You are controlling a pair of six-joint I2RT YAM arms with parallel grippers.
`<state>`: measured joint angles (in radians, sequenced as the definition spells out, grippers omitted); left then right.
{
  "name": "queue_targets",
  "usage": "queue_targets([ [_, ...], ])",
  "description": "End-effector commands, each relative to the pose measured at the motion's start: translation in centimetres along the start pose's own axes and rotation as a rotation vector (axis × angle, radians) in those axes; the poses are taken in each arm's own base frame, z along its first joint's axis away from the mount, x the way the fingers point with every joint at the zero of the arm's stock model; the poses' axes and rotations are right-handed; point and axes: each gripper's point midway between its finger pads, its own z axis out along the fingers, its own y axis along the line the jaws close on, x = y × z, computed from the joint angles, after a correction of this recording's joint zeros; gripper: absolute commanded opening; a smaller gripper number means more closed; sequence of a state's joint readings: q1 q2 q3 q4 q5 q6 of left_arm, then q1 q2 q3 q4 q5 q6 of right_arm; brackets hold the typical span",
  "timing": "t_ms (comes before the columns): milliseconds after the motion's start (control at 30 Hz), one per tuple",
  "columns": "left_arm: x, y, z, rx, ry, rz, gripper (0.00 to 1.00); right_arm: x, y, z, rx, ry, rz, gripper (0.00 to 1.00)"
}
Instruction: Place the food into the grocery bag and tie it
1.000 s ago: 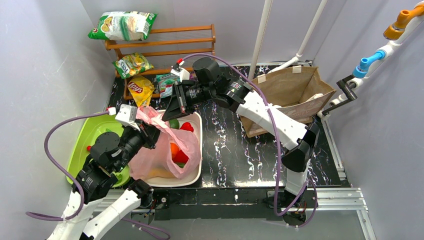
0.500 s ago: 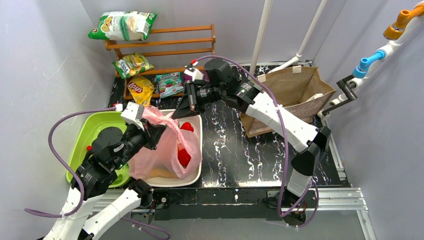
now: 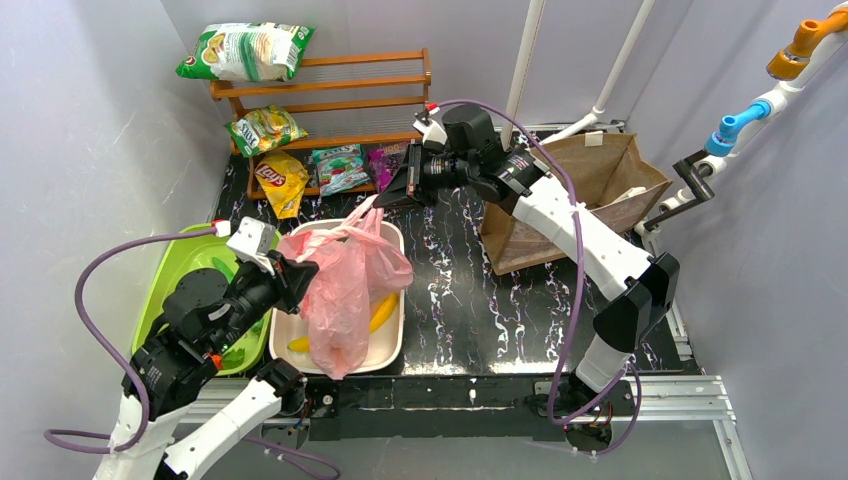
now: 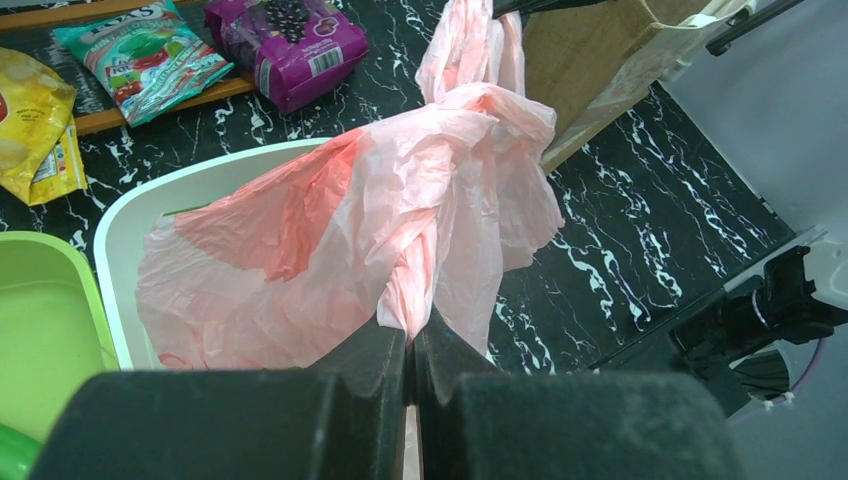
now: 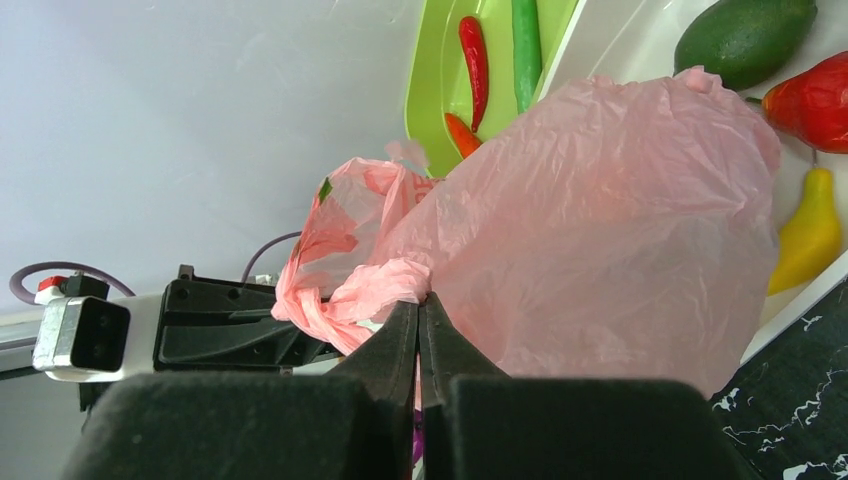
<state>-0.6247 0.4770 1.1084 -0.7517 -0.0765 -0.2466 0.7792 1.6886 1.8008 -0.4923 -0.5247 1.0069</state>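
The pink grocery bag [image 3: 345, 300] hangs over the white tub. My left gripper and right gripper should move it to the clear counter [image 3: 448, 315] before they pull the bag's handles tight.
The pink grocery bag [image 3: 345, 285] hangs bunched over the white tub [image 3: 400, 300], stretched between my two grippers. My left gripper [image 3: 303, 270] is shut on one twisted handle of the bag [image 4: 400, 200], with the pink plastic pinched between its jaws [image 4: 408, 325]. My right gripper [image 3: 385, 200] is shut on the other handle, behind and above the tub [image 5: 420, 300]. The bag [image 5: 600, 220] bulges, but I cannot see what is in it. A yellow banana [image 3: 383, 312] lies in the tub beside the bag. The orange is hidden.
A green tray [image 3: 175, 270] with chilies [image 5: 472, 55] sits left of the tub. An avocado [image 5: 745, 35], a red fruit [image 5: 815, 100] and a yellow fruit [image 5: 810, 235] lie in the tub. A brown paper bag [image 3: 570, 190] lies at the right. A snack shelf [image 3: 320, 90] stands at the back.
My right gripper has moved right and back with its handle. The bag has been drawn up and closed, so the fruit seen inside it before is now hidden. My left gripper shifted slightly left.
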Motion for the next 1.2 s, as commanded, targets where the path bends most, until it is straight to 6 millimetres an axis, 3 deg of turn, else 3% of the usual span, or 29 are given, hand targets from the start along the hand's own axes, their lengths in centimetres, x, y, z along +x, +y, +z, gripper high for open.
queue_targets([
  [0,-0.8,-0.9,-0.7,0.045,0.008,0.014,0.0,-2.4,0.9,-0.9,-0.014,-0.095,-0.029,0.01],
  [200,-0.8,-3.6,-2.3,0.199,0.032,0.003,0.0,-4.1,-3.1,-2.7,0.06,-0.178,0.037,0.01],
  [333,1.1,-4.7,-3.9,0.275,0.076,-0.036,0.0,-6.1,-5.8,-3.6,0.087,-0.232,0.089,0.01],
  [500,4.4,-4.1,-5.7,0.261,0.147,-0.115,0.0,-6.8,-7.6,-3.6,0.14,-0.254,0.09,0.01],
  [633,5.0,-2.4,-6.9,0.171,0.102,-0.163,0.0,-7.0,-8.6,-3.8,0.16,-0.265,0.084,0.01],
  [767,2.6,-2.5,-7.3,0.17,0.035,-0.145,0.0,-7.3,-5.8,-4.9,0.116,-0.254,-0.011,0.01],
  [967,-2.7,-6.1,-4.2,0.312,-0.003,-0.088,0.0,-6.3,0.1,-10.0,0.071,-0.293,-0.202,0.01],
  [1100,-6.1,-9.5,-1.8,0.464,-0.016,-0.058,0.0,-4.0,0.4,-13.6,0.13,-0.333,-0.251,0.01],
  [1167,-6.6,-11.0,-0.6,0.544,0.003,-0.04,0.0,-2.6,-0.3,-15.2,0.17,-0.351,-0.258,0.01],
])
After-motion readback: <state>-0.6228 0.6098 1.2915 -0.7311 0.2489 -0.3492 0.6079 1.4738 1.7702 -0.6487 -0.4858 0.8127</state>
